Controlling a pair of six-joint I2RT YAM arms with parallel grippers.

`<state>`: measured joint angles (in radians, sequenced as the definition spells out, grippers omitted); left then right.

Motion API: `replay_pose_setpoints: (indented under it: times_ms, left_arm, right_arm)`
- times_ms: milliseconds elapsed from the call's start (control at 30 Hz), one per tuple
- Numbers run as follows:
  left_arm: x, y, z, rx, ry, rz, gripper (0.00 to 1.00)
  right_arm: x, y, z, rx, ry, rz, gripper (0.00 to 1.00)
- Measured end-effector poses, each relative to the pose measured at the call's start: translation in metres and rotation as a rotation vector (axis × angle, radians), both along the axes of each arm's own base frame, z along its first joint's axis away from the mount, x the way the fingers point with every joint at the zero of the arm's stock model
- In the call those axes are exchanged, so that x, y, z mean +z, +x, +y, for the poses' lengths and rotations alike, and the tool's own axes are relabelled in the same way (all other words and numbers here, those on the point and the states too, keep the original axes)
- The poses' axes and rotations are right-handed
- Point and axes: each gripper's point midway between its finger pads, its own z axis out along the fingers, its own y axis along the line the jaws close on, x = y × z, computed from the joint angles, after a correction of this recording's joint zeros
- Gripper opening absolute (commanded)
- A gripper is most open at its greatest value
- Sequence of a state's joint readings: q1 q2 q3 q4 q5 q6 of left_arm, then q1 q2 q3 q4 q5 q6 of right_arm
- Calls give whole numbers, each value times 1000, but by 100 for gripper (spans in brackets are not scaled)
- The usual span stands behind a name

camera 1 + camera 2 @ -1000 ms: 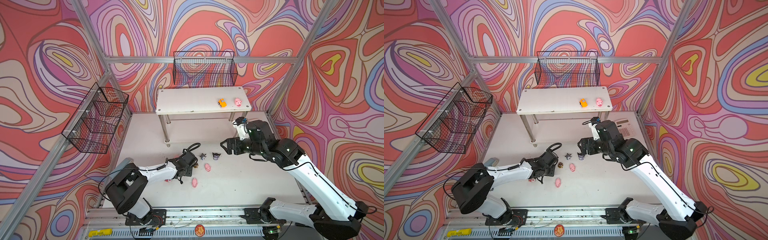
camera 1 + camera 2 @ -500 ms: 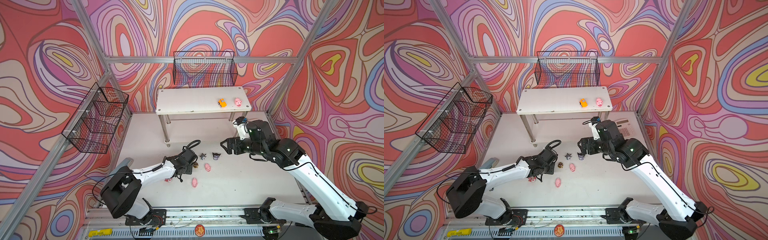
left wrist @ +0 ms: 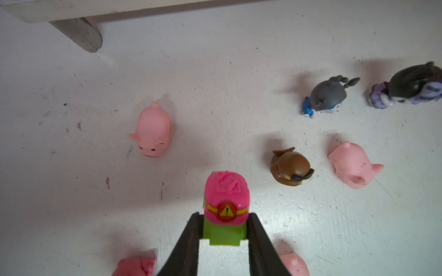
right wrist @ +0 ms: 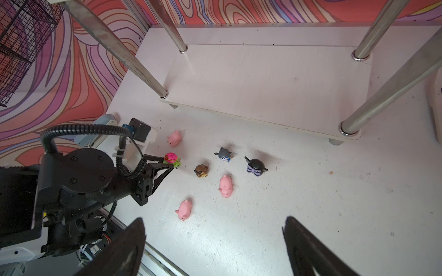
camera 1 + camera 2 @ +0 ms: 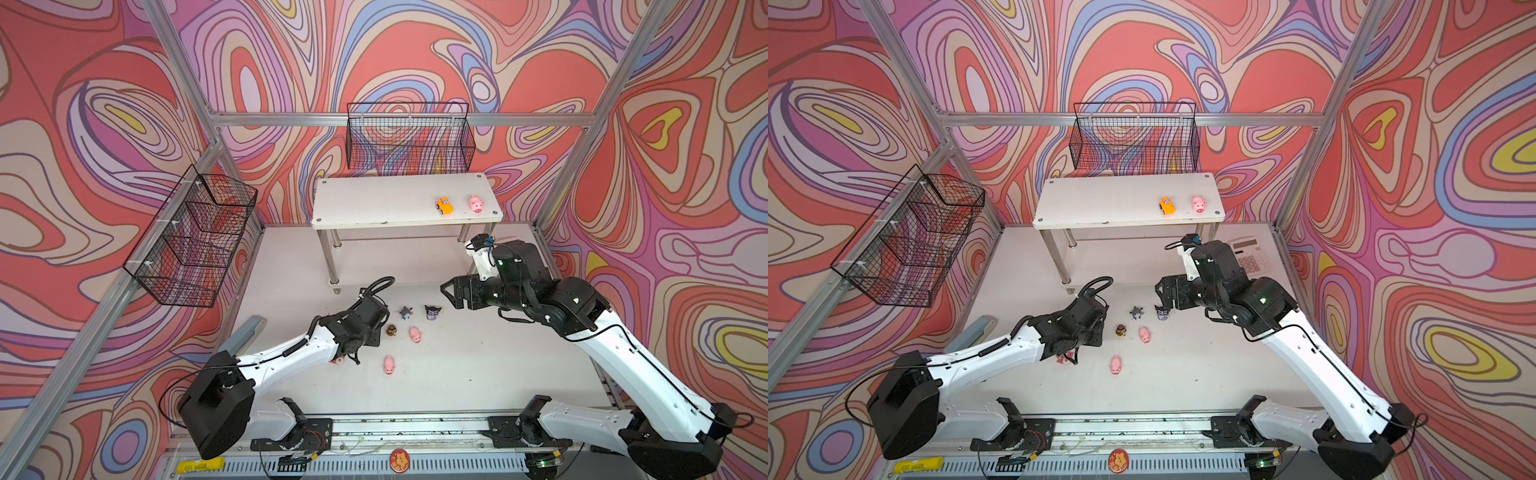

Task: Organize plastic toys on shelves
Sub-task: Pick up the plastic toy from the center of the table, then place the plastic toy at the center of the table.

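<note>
The pink-green car point(image 3: 226, 200) hangs tilted at the ends of my left gripper's fingers. Next, I lay it flat on the white floor point(image 3: 193, 191) and grip its sides deeper before lifting.
My left gripper point(image 3: 224, 227) is shut on the pink-green car point(image 3: 226, 198), its two black fingers pressing the green sides just above the white floor. Around it lie pink pigs point(image 3: 153, 131) point(image 3: 354, 165), a brown figurine point(image 3: 290, 167), a grey one point(image 3: 328, 95) and a dark horned one point(image 3: 411, 83). In both top views the shelves point(image 5: 374, 203) carry an orange car point(image 5: 444, 205) and a pink pig point(image 5: 476, 204) on the upper board. My right gripper point(image 4: 214, 219) hangs open over the floor near the dark horned figurine point(image 5: 433, 311), holding nothing.
The lower shelf board point(image 4: 263, 78) is bare between chrome legs. Black wire baskets hang on the back wall point(image 5: 409, 137) and left wall point(image 5: 191, 237). A calculator point(image 5: 1250, 255) lies behind my right arm, a grey stapler point(image 5: 976, 328) left of my left arm.
My left gripper has closed on the pink-green car and the arm has risen slightly. My right arm has stayed still and open.
</note>
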<state>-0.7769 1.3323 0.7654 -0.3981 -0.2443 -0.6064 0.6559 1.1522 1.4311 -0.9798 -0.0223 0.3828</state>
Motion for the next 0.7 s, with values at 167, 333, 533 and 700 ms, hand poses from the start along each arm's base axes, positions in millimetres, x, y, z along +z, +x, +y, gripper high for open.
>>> replay_pose_setpoints:
  times_ms: [167, 333, 533, 700]
  left_arm:
    - [-14, 4, 4, 13, -10, -55, 16]
    - [-38, 2, 16, 40, -36, -132, 16]
    - [-52, -1, 24, 57, -62, -181, 18]
    - [-44, 6, 15, 61, -114, -217, 29]
  right_arm:
    - [-1, 0, 0, 0, -2, 2, 94]
    - [-3, 1, 0, 0, -5, 6, 94]
    - [-11, 4, 3, -1, -22, 28, 94]
    - [-16, 6, 4, -3, -36, 42, 94]
